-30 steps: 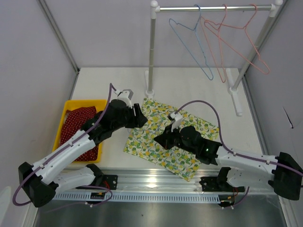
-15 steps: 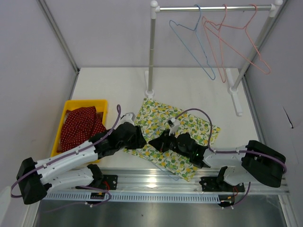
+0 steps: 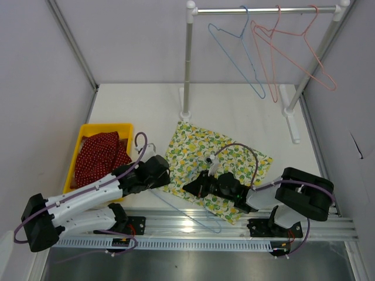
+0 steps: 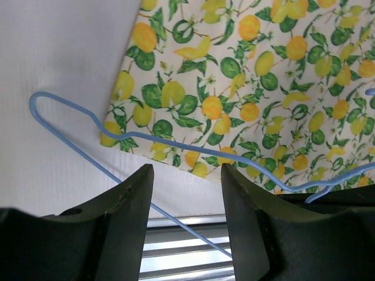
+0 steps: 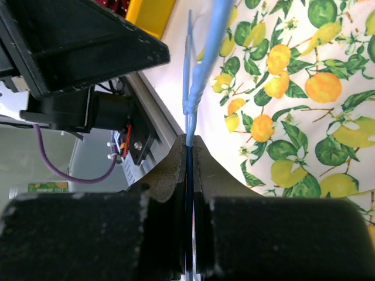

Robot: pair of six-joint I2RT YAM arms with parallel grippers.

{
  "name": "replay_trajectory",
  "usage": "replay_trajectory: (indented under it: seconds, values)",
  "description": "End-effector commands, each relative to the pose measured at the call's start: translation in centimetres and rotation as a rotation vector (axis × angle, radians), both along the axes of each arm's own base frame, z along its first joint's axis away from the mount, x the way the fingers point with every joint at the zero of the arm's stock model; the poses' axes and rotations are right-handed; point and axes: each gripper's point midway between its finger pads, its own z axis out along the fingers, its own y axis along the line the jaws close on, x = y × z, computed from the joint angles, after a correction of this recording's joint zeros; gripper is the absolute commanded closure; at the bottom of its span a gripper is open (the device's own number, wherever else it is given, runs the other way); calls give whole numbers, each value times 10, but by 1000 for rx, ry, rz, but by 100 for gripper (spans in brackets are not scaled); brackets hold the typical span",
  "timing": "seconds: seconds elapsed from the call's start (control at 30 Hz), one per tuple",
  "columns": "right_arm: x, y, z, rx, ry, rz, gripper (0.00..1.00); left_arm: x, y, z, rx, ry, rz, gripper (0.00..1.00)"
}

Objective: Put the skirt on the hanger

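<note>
My left gripper keeps moving toward the skirt's corner (image 4: 109, 141) until its fingers close on the cloth (image 4: 146, 153), because that corner lies open inside the hanger's frame.
The skirt (image 3: 220, 155), white with a lemon and leaf print, lies flat on the table. It also fills the left wrist view (image 4: 252, 88) and shows in the right wrist view (image 5: 304, 99). A blue wire hanger (image 3: 181, 209) lies across the skirt's near-left edge and over the front rail. In the left wrist view (image 4: 176, 143) its hook points right. My right gripper (image 3: 190, 188) is shut on the hanger's wire (image 5: 202, 70), pinched between the pads. My left gripper (image 3: 163, 174) is open and empty, hovering over the skirt's near-left edge with the hanger wire below its jaws.
A yellow bin (image 3: 105, 126) holding red dotted cloth (image 3: 99, 155) stands at the left. A white rack (image 3: 187, 64) at the back carries a blue hanger (image 3: 237, 50) and pink hangers (image 3: 287, 47). An aluminium rail (image 3: 234, 225) runs along the near edge.
Both arms drew back toward the near edge. The right gripper carried the blue hanger to the skirt's near-left edge. The left gripper moved off the skirt's far-left corner to its near-left edge.
</note>
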Motion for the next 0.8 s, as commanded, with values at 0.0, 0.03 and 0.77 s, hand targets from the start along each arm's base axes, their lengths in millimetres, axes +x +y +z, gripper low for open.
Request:
replay_trajectory:
  seconds: [0.0,0.03,0.77]
  values:
    - [2,11,19,83,-47,12,100,4,15,-8,50,-9,92,44]
    - [2,14,15,71,-44,17,100,3,18,-13,69,-4,95,44]
    - [20,7,-15,-20,-54,-50,100,7,38,-69,163,52,94,36]
